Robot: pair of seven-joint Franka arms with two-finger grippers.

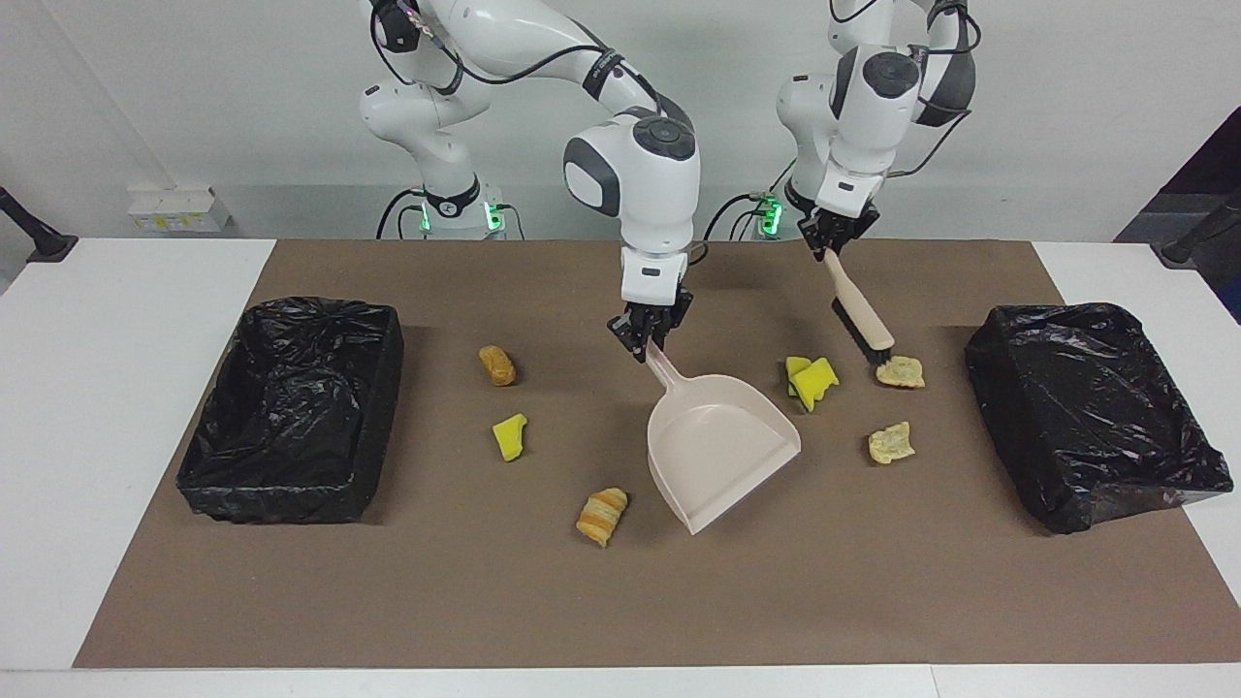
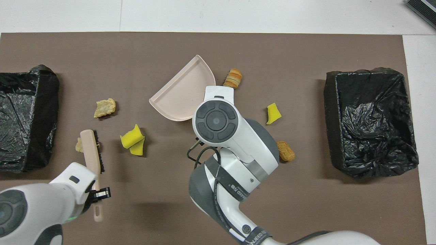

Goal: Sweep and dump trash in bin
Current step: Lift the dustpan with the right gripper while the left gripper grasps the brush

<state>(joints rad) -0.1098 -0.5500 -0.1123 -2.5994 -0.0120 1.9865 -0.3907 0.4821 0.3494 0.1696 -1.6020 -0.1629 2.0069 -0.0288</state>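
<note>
The pale lump (image 2: 79, 145) sits behind the brush's bristles, away from the dustpan, so my left gripper needs to take the brush beyond the lump and sweep toward the dustpan.
My right gripper (image 1: 648, 341) is shut on the handle of the beige dustpan (image 1: 719, 448) (image 2: 182, 93), whose mouth is turned toward the left arm's end. My left gripper (image 1: 836, 236) (image 2: 98, 194) is shut on the beige brush (image 1: 863, 325) (image 2: 92, 153). Its bristles sit at a pale lump (image 1: 902, 372) (image 2: 78, 147). Other trash lies on the mat: another pale lump (image 1: 890, 442), yellow sponge chunks (image 1: 811, 381), a lone yellow chunk (image 1: 510, 436), a brown nugget (image 1: 497, 365) and a croissant piece (image 1: 602, 515).
Two black-bagged bins stand on the brown mat (image 1: 485, 601), one bin (image 1: 291, 490) at the right arm's end and one bin (image 1: 1115, 485) at the left arm's end. White table borders the mat.
</note>
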